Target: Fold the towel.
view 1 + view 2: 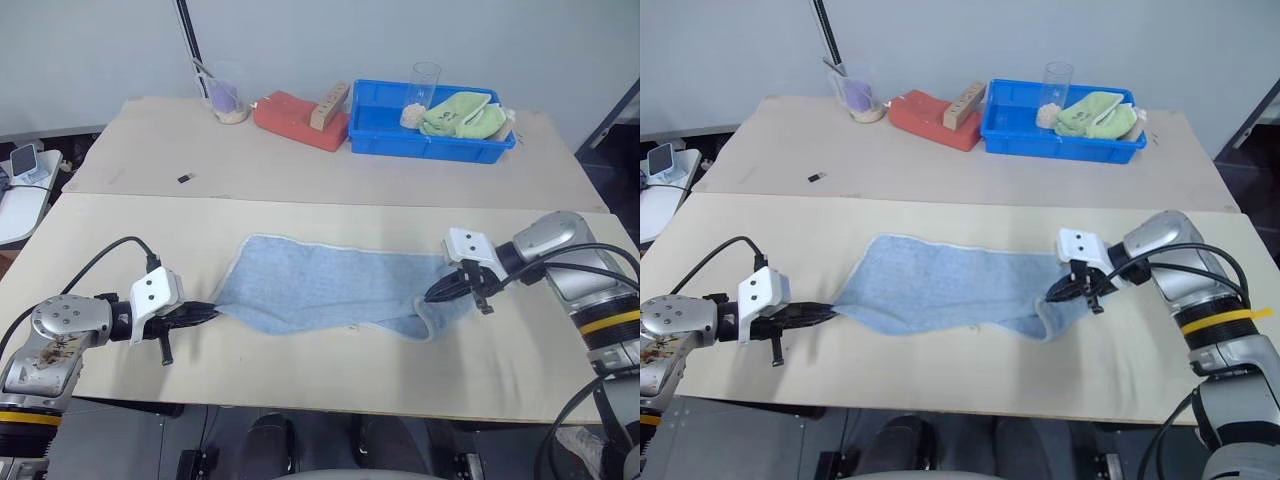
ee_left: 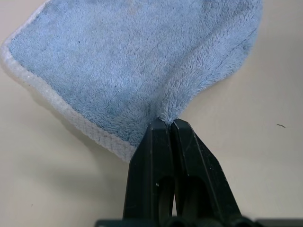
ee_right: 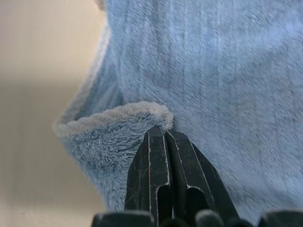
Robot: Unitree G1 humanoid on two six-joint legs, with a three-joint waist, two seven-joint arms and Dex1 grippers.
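The towel's near edge lies loose and curls at the robot's right gripper (image 1: 426, 318), so both grippers should lift it and stretch it tight before they fold it toward the towel's far edge (image 1: 345, 248).
The light blue towel (image 1: 325, 290) lies stretched sideways across the near half of the table, its whitish hem (image 2: 66, 116) showing along the edges. My left gripper (image 1: 207, 313) is shut on the towel's left corner, the cloth pinched between its black fingertips (image 2: 169, 130). At the right end my right gripper (image 1: 432, 297) is shut on the towel, where the hem curls up into a small fold (image 3: 118, 116) beside the fingers (image 3: 163, 156). That right end is bunched and slightly lifted.
At the back of the table (image 1: 300, 175) stand a blue bin (image 1: 390, 125) holding a lime-green cloth (image 1: 462, 115) and a clear cup (image 1: 420, 95), a red-orange block (image 1: 295, 118) with a wooden piece, and a cup (image 1: 226, 95). A small black item (image 1: 185, 178) lies on the left.
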